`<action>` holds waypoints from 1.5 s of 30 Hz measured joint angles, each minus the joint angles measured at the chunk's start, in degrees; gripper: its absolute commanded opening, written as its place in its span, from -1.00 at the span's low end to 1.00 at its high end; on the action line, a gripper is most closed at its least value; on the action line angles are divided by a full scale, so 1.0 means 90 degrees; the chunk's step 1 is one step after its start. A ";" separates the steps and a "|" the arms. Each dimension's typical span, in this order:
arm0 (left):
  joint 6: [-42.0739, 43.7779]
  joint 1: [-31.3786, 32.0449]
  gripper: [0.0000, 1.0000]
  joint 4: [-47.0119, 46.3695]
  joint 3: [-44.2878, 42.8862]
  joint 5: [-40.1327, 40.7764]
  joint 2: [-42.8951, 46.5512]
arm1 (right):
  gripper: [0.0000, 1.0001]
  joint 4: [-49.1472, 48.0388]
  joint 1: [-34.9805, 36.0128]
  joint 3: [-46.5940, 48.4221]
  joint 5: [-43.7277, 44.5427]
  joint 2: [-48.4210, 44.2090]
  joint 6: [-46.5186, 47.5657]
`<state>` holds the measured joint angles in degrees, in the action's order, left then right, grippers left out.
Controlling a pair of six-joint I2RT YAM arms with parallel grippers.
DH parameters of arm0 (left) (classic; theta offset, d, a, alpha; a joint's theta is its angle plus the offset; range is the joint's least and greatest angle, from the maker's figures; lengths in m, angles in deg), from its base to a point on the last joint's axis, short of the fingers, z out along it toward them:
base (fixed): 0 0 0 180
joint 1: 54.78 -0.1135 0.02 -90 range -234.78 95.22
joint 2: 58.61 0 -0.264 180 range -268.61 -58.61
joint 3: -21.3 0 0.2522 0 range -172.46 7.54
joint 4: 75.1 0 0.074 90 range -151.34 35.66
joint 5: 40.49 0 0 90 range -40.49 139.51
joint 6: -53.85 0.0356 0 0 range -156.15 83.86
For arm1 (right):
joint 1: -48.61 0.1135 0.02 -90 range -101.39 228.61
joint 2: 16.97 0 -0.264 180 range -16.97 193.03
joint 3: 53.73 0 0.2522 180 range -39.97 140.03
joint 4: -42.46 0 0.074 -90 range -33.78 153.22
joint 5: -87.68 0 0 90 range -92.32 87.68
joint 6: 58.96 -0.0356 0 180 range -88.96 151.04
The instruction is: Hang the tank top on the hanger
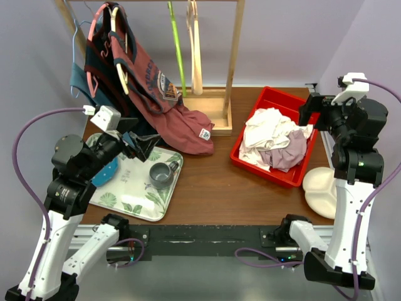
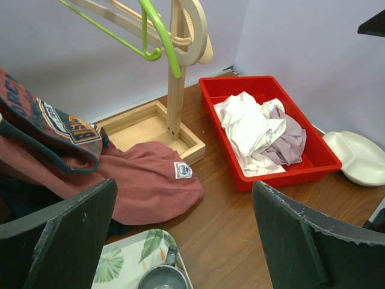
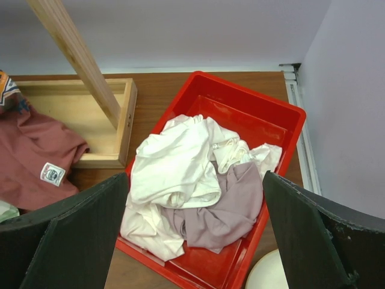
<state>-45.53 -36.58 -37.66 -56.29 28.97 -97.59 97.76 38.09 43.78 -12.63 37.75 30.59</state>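
Note:
The white tank top [image 1: 262, 128] lies uncovered on the mauve-pink cloth, so my right gripper goes on down open until its fingers are on both sides of the tank top's near fold [image 1: 267, 145].
The white tank top [image 1: 266, 127] lies crumpled in a red bin [image 1: 276, 100] at the right, on top of a mauve-pink cloth [image 1: 288, 152]. No red print shows on it. It also shows in the left wrist view [image 2: 246, 123] and the right wrist view [image 3: 174, 159]. The lime-green hanger [image 1: 177, 47] hangs from the wooden rack's rail at the back, also in the left wrist view [image 2: 157, 27]. My left gripper [image 1: 139, 148] is open and empty above the floral tray, its jaws wide [image 2: 183, 192]. My right gripper [image 1: 310, 110] is open and empty, high above the bin [image 3: 195, 177].
A faded-red printed shirt [image 1: 178, 122] drapes from the rack onto the table. The rack's wooden base [image 1: 219, 111] stands left of the bin. A floral tray [image 1: 128, 197] holds a grey mug [image 1: 163, 174]. A pale wooden hanger [image 1: 195, 44] hangs by the green one. A cream divided plate [image 1: 321, 191] lies at the right edge.

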 measured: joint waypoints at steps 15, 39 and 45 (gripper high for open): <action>-0.0005 0.0000 0.99 -0.0039 0.0129 0.0000 0.0022 | 0.95 0.0678 -0.0010 -0.0299 -0.2793 0.0369 0.2295; -0.0117 0.0000 1.00 -0.0202 0.0527 -0.0007 -0.0311 | -0.59 -0.0478 0.2008 -0.1389 0.0699 0.4121 0.2781; -0.0121 0.0000 1.00 -0.0192 0.0687 -0.0002 -0.0238 | -1.00 -0.0491 0.2045 -0.1377 0.0850 0.4291 0.2841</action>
<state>-46.63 -36.58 -39.39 -50.11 28.95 -99.73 93.34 56.49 31.38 -4.98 76.37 56.17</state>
